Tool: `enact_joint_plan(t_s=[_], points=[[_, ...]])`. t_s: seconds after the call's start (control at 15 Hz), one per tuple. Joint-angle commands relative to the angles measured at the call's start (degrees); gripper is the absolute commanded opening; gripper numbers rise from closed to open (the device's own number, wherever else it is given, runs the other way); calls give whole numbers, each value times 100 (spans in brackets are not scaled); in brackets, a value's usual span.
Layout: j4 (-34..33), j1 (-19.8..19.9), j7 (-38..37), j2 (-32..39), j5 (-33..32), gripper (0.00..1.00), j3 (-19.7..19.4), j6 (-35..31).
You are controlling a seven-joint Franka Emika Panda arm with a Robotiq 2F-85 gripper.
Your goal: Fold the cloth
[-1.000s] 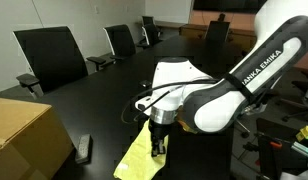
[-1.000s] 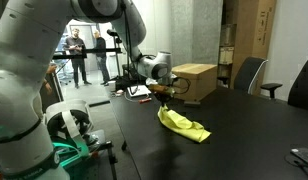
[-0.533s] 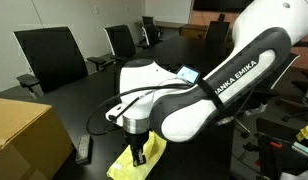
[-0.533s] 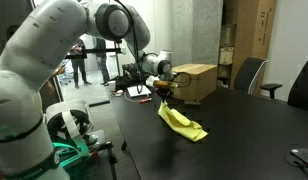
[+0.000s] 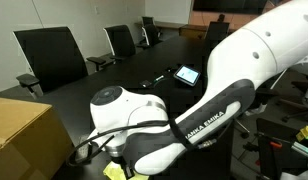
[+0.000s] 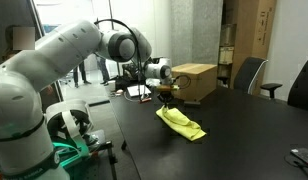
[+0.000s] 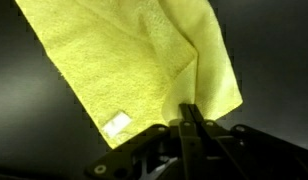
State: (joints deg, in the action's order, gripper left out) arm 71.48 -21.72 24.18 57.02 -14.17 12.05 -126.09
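Observation:
My gripper should keep hold of the pinched fold, since it stands over the cloth's lower edge beside the white label, until it rests there, then let go.
The pale-yellow cloth lies bunched on the black table, one edge lifted up toward my gripper. In the wrist view the cloth fills the upper frame, with a small white label near its lower edge, and my gripper's fingers are shut together on a fold of it. In an exterior view my arm hides nearly all of the cloth; only a yellow scrap shows at the bottom.
A tan cardboard box stands on the table right behind the gripper, also seen in an exterior view. A small tablet lies farther along the table. Black office chairs line the table's edge.
My arm has swung across the table toward the cardboard box, dragging the held cloth edge with it; it now blocks most of the cloth in an exterior view.

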Motion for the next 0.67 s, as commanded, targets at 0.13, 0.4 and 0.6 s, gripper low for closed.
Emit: enact_joint_plan(t_s=[0.13, 0.4, 0.6], points=[[-1839, -262, -151, 1027, -84, 1, -293, -7], [-2248, -236, -186, 1260, -58, 29, -370, -6], [-2348, -108, -154, 1356, 39, 50, -394, 120]])
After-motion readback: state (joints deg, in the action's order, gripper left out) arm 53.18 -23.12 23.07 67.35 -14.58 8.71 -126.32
